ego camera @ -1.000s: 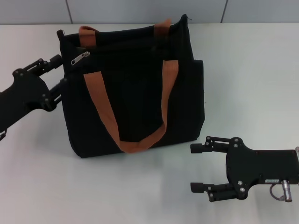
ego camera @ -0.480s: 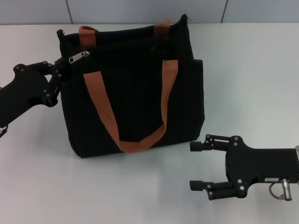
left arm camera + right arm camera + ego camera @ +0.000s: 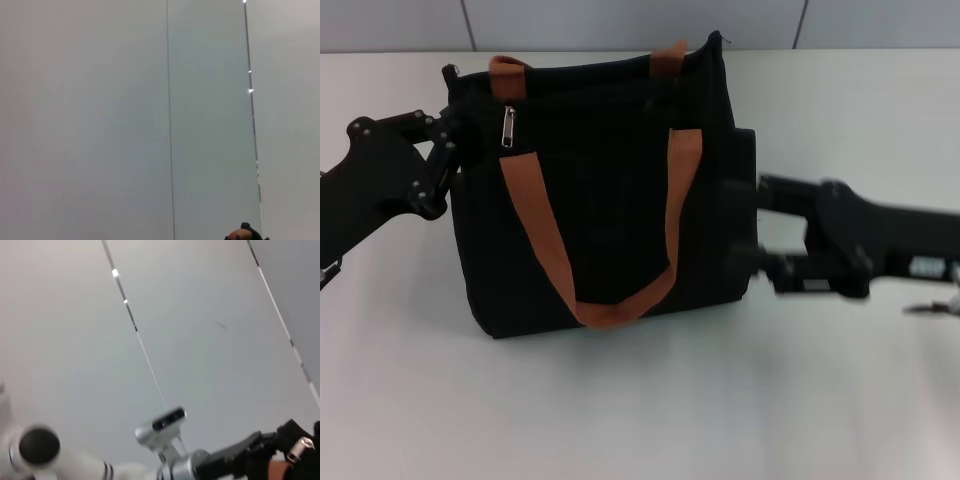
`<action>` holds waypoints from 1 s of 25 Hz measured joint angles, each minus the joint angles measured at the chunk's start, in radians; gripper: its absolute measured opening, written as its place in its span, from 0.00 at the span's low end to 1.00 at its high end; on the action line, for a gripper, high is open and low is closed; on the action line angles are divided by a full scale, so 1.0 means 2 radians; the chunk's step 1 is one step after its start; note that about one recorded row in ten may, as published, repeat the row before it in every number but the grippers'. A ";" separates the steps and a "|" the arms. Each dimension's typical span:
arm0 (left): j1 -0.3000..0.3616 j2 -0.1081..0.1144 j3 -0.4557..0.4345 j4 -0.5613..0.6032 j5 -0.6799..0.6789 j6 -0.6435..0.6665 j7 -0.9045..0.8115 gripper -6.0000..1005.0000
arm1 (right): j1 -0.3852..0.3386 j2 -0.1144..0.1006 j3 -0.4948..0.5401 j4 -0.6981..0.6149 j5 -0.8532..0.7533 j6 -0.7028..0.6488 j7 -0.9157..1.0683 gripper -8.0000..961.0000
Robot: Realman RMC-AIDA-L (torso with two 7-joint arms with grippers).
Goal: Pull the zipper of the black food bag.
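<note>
The bag's edge (image 3: 470, 118) beside the zipper is in my closed left gripper, so it should keep holding there while my right gripper reaches across for the silver tab (image 3: 508, 128).
The black food bag (image 3: 600, 200) lies in the middle of the table in the head view, its two orange-brown handles (image 3: 545, 250) on top. The zipper (image 3: 508, 125), a small silver slider with its tab hanging straight, sits near the bag's upper left corner. My left gripper (image 3: 453, 140) is closed on the bag's left edge just beside the zipper. My right gripper (image 3: 746, 224) is open and blurred, with its fingers over the bag's right edge. A bit of the bag's strap (image 3: 278, 471) shows in the right wrist view.
The white table (image 3: 620, 400) surrounds the bag, and a grey wall (image 3: 620, 25) runs behind it. The left wrist view shows wall panels (image 3: 150, 120) and a small dark object at the bottom edge. The right wrist view shows the wall and my left arm's wrist camera (image 3: 161, 425).
My right arm swung from the table's front right up to the bag's right side. My left gripper closed onto the bag's upper left edge. The zipper tab swung from slanted to straight.
</note>
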 joint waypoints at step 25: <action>-0.001 0.000 0.000 -0.014 -0.012 0.000 -0.009 0.03 | 0.188 -0.013 -0.070 -0.040 -0.018 0.168 0.486 0.55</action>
